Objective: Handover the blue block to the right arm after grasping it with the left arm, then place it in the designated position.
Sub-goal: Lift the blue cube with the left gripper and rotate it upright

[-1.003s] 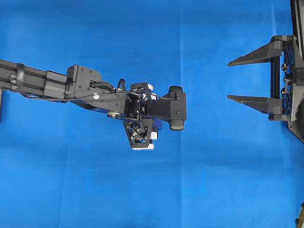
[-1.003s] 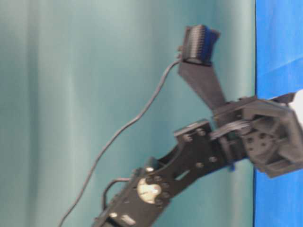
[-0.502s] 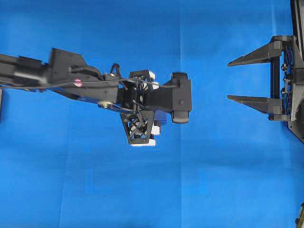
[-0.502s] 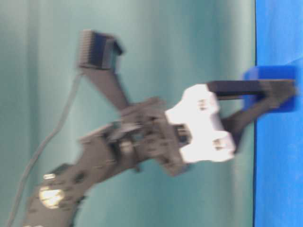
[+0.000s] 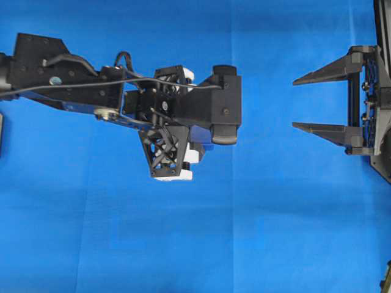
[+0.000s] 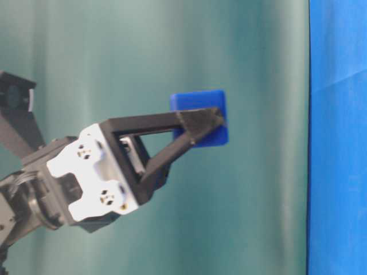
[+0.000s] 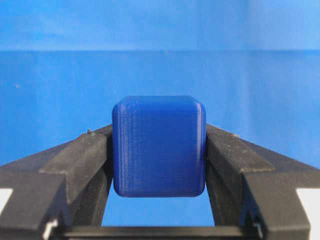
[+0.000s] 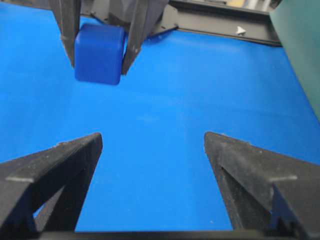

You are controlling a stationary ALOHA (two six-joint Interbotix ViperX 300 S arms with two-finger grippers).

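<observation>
My left gripper points down over the blue block (image 5: 202, 135), so I should turn my left gripper level to present the block to my right gripper's open fingers (image 5: 321, 101).
The blue block (image 7: 159, 145), a small dark-blue cube with rounded edges, is clamped between the two black fingers of my left gripper (image 7: 159, 132). In the table-level view the block (image 6: 198, 100) hangs in the air, well off the blue cloth (image 6: 338, 172). Seen from overhead, the left gripper (image 5: 171, 122) points down and hides the block. At the right edge the all-black right arm's gripper (image 5: 294, 103) stands wide open and holds nothing, its fingers pointing left. The right wrist view shows the block (image 8: 99, 54) ahead, to the upper left of the right gripper (image 8: 152, 136).
Bright blue cloth (image 5: 256, 232) covers the table. A black frame rail (image 8: 225, 22) runs along the far edge in the right wrist view. A teal curtain (image 6: 172, 46) forms the backdrop in the table-level view.
My left gripper has risen from the cloth with the block in it and now looks larger from overhead. The right gripper has not moved.
</observation>
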